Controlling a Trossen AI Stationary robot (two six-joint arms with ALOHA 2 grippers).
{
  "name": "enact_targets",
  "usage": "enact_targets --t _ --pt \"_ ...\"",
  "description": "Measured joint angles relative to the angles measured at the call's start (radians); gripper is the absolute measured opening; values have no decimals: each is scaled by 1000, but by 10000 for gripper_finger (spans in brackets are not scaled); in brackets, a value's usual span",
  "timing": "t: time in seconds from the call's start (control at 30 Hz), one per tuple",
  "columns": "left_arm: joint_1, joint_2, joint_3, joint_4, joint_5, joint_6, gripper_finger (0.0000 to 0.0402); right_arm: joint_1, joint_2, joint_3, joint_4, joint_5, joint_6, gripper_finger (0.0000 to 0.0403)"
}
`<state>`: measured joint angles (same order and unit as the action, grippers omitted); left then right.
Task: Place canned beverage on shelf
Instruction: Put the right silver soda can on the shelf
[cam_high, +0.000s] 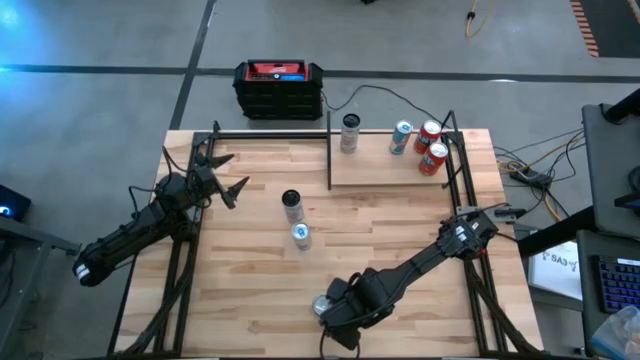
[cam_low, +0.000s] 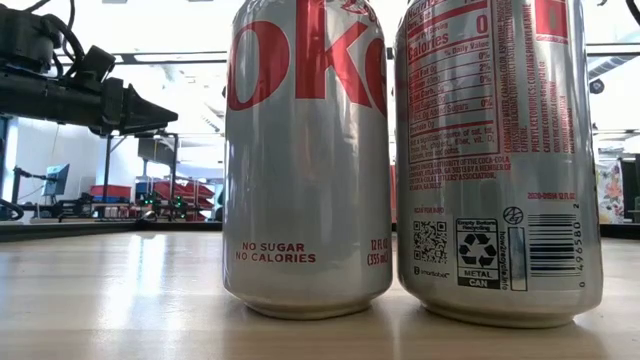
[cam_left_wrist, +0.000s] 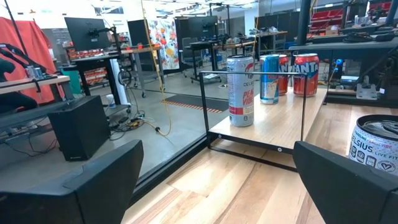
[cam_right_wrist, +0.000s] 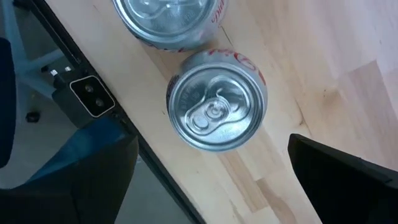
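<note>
I should keep moving my right gripper down over the nearer Diet Coke can (cam_right_wrist: 216, 107) and close it around that can's sides, because the neighbouring can (cam_right_wrist: 171, 20) is clear of the gripper's open fingers.
Two silver Diet Coke cans stand upright side by side at the table's near edge. One can (cam_right_wrist: 216, 109) (cam_low: 306, 160) lies under my right gripper (cam_right_wrist: 214, 186), which points down, open, above the can's top without touching it. The other can (cam_right_wrist: 171, 18) (cam_low: 500, 160) stands next to it. The shelf (cam_high: 385, 170) (cam_left_wrist: 273, 124) at the far right holds several cans. My left gripper (cam_high: 225, 178) (cam_left_wrist: 211, 199) waits open and level at the table's left side.
Two more cans (cam_high: 291, 205) (cam_high: 300, 236) stand upright mid-table; one of them shows as a Celsius can (cam_left_wrist: 376, 143). On the shelf are a tall can (cam_high: 349, 133), a blue can (cam_high: 401, 138) and two red cans (cam_high: 432, 147). Black rods (cam_high: 330, 150) edge the shelf.
</note>
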<state>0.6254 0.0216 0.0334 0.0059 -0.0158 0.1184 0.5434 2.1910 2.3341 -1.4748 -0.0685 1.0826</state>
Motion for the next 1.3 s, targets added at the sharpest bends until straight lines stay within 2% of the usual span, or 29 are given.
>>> enact_targets --t 0.57,0.87,1.0,1.2,1.3 --pt "0 0 0 0 0 0 398 -18 126 -1 -1 17 -60 400" --pt "0 0 0 0 0 0 398 -27 123 -1 7 41 16 398" --pt "0 0 0 0 0 0 398 -27 121 -1 6 43 24 371" --pt "0 0 0 0 0 0 398 -27 120 -1 -6 38 44 293" --pt "0 0 0 0 0 0 398 -27 120 -1 -16 35 44 293"
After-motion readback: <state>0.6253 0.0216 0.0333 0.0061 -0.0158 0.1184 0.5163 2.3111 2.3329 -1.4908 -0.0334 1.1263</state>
